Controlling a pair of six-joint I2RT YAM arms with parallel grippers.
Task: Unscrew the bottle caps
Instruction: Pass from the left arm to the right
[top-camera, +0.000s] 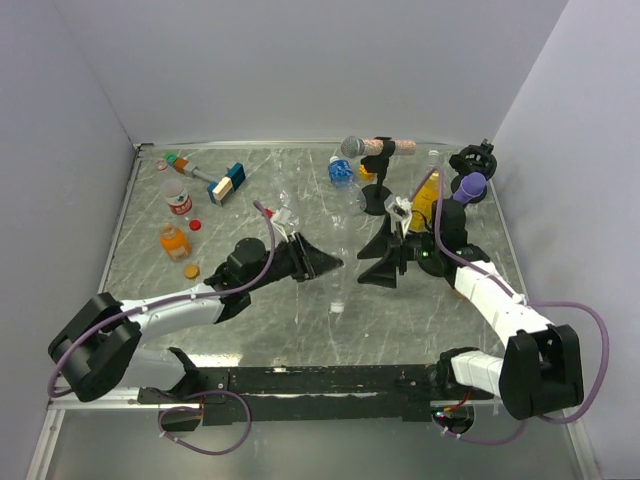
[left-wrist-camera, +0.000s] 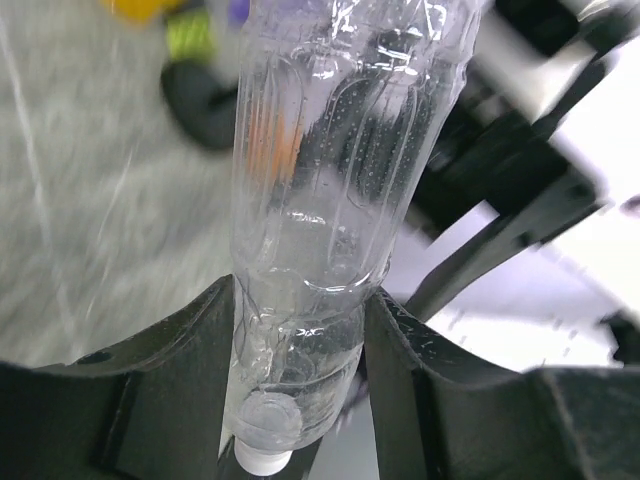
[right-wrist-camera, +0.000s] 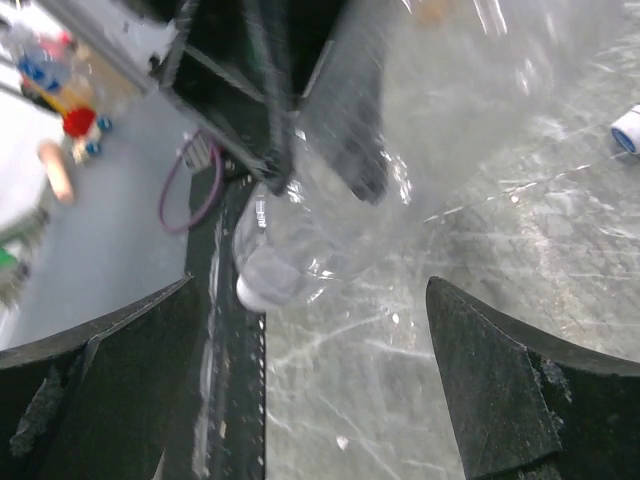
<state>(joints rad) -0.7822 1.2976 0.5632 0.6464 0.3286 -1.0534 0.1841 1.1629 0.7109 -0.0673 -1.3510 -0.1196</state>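
Note:
My left gripper is holding the bottle near its white cap (top-camera: 336, 308). My right gripper should take the bottle's neck (top-camera: 338, 290) while my left gripper moves to the bottle's base, before I unscrew the cap.
My left gripper (top-camera: 333, 262) (left-wrist-camera: 300, 290) is shut on a clear plastic bottle (top-camera: 340, 282) (left-wrist-camera: 320, 180), gripped low on its body near the neck. The bottle hangs tilted above the table. Its white cap (top-camera: 337, 308) (left-wrist-camera: 262, 462) points down toward the near edge. My right gripper (top-camera: 372, 260) (right-wrist-camera: 310, 285) faces it from the right, open wide. In the right wrist view the bottle (right-wrist-camera: 400, 150) and its cap (right-wrist-camera: 258, 293) lie ahead of the fingers, touching neither.
At the left stand a red-labelled bottle (top-camera: 178, 198) and an orange bottle (top-camera: 174, 240), with a loose red cap (top-camera: 195, 224) and orange cap (top-camera: 190, 270). At the back are a blue-and-tan block (top-camera: 228, 183), a blue-labelled bottle (top-camera: 342, 172), a yellow bottle (top-camera: 425, 205), and grey (top-camera: 352, 147) and purple (top-camera: 472, 185) microphones.

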